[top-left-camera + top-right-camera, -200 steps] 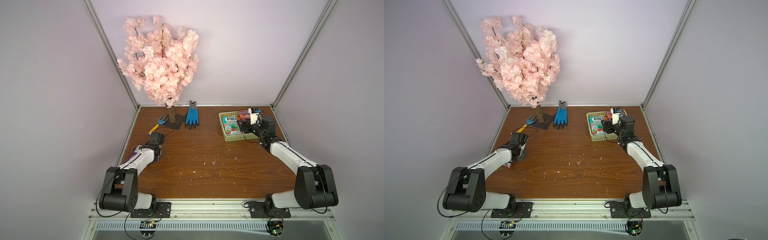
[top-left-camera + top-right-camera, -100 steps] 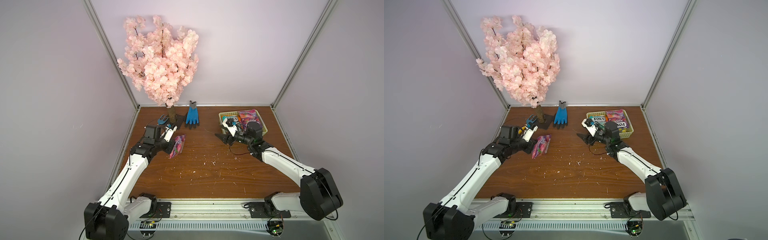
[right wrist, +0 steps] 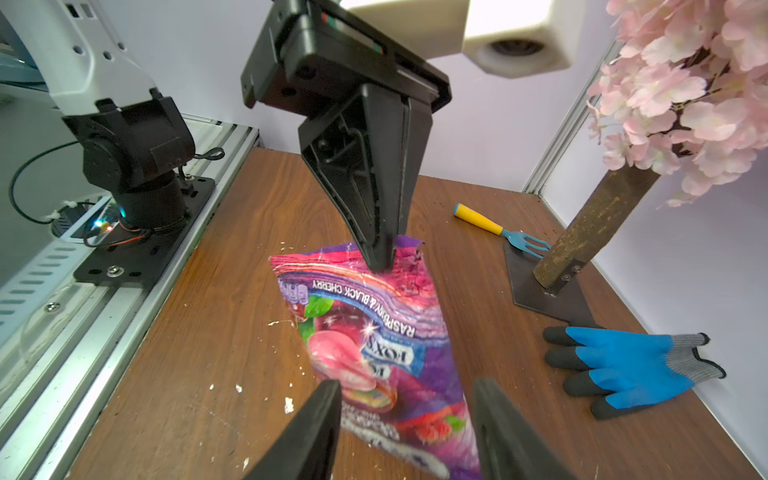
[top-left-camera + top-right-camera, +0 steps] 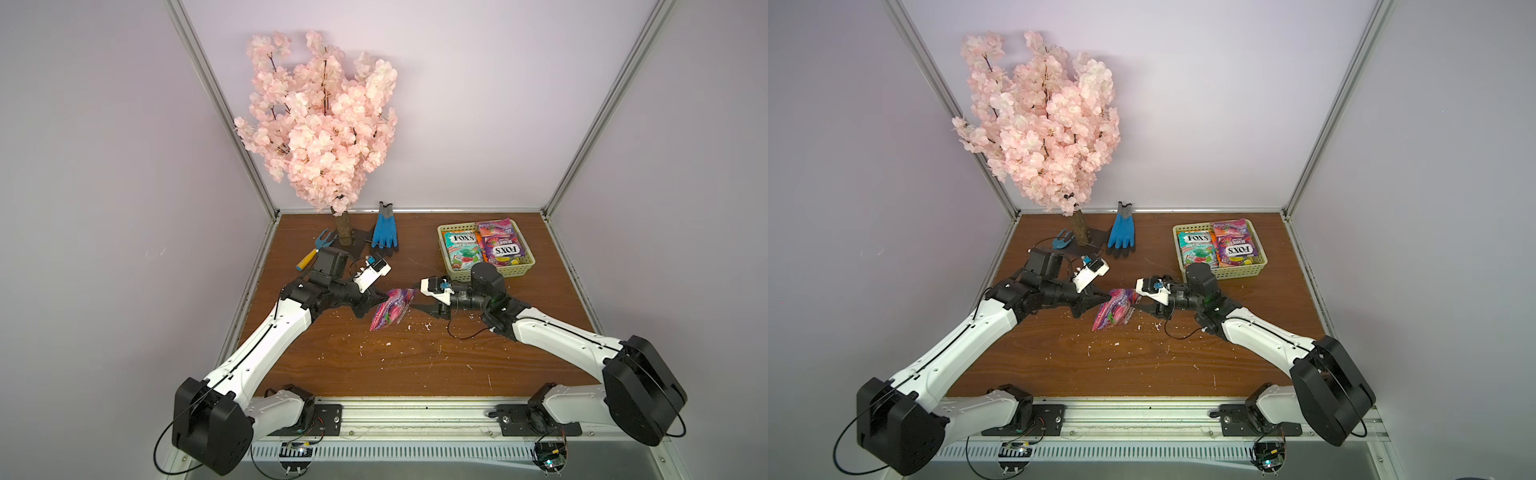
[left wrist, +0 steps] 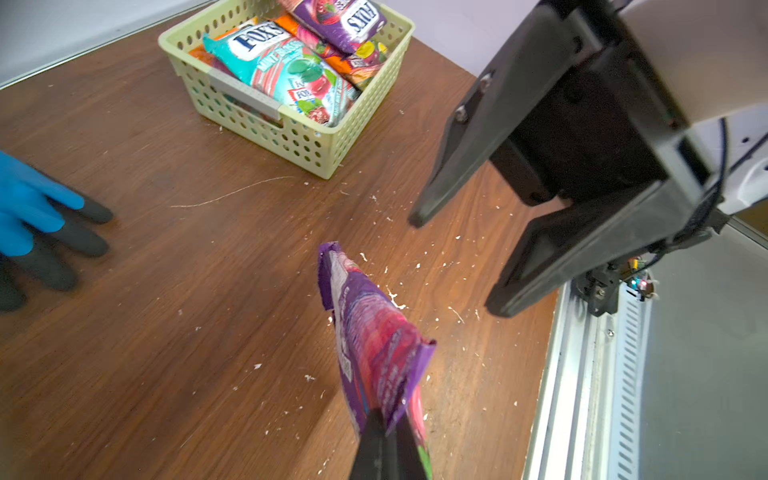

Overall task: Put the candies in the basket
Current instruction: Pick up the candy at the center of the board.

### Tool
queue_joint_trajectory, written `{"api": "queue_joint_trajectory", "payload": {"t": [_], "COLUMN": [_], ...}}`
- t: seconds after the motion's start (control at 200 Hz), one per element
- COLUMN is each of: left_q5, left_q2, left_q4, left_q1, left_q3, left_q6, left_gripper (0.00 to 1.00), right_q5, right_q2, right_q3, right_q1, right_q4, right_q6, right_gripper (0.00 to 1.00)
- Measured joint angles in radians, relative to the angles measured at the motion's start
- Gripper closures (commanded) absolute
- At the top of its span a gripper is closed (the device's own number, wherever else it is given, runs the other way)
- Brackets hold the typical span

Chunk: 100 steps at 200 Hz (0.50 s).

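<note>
The basket (image 4: pixel 485 249) is on my right gripper's side while my left gripper has the purple candy packet, so my right gripper should first grip the packet's upper end (image 3: pixel 408 432).
A purple candy packet (image 4: pixel 392 309) (image 3: pixel 374 332) hangs tilted just above the middle of the table. My left gripper (image 4: pixel 384 297) (image 5: pixel 384 415) is shut on its upper corner. My right gripper (image 4: pixel 411 297) (image 3: pixel 407 384) faces it from the other side, open, with one finger on each side of the packet's lower end and a gap to each. The pale yellow-green basket (image 4: pixel 511 270) (image 5: pixel 291 137) stands at the back right behind the right wrist. It holds a teal packet (image 4: pixel 463 249), a purple packet (image 4: pixel 500 245) and orange ones beneath.
A pink blossom tree (image 4: pixel 324 124) on a dark base stands at the back left. A blue glove (image 4: pixel 384 228) and a small garden fork (image 4: pixel 313 251) lie beside it. White crumbs (image 4: pixel 388 344) dot the wooden table. A metal rail (image 4: pixel 415 411) runs along the front edge.
The left arm has swung out from the left side, carrying the purple packet to the middle. The right gripper has left the basket and come to the packet, its jaws narrowing.
</note>
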Motion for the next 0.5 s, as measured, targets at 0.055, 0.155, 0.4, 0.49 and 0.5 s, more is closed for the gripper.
{"api": "queue_joint_trajectory", "payload": {"t": [0.055, 0.155, 0.4, 0.49, 0.5], "left_q5": [0.017, 0.042, 0.074, 0.069, 0.068], "left_q2": [0.000, 0.000, 0.002, 0.002, 0.002], "left_q4": [0.003, 0.016, 0.030, 0.035, 0.035], "left_q1": [-0.002, -0.003, -0.003, -0.003, -0.003], "left_q3": [0.000, -0.004, -0.030, -0.033, -0.033], "left_q6": [0.006, 0.018, 0.042, 0.049, 0.050], "left_gripper": [1.00, 1.00, 1.00, 0.99, 0.98], "right_q5": [0.017, 0.048, 0.072, 0.065, 0.067], "right_q2": [0.020, 0.065, 0.150, 0.154, 0.154], "right_q3": [0.012, 0.045, 0.113, 0.113, 0.113], "right_q1": [0.018, 0.041, 0.068, 0.075, 0.075], "right_q4": [0.000, 0.003, 0.003, -0.006, -0.006], "right_q6": [-0.003, -0.004, -0.011, -0.010, -0.016], "right_gripper": [0.40, 0.39, 0.64, 0.96, 0.99]}}
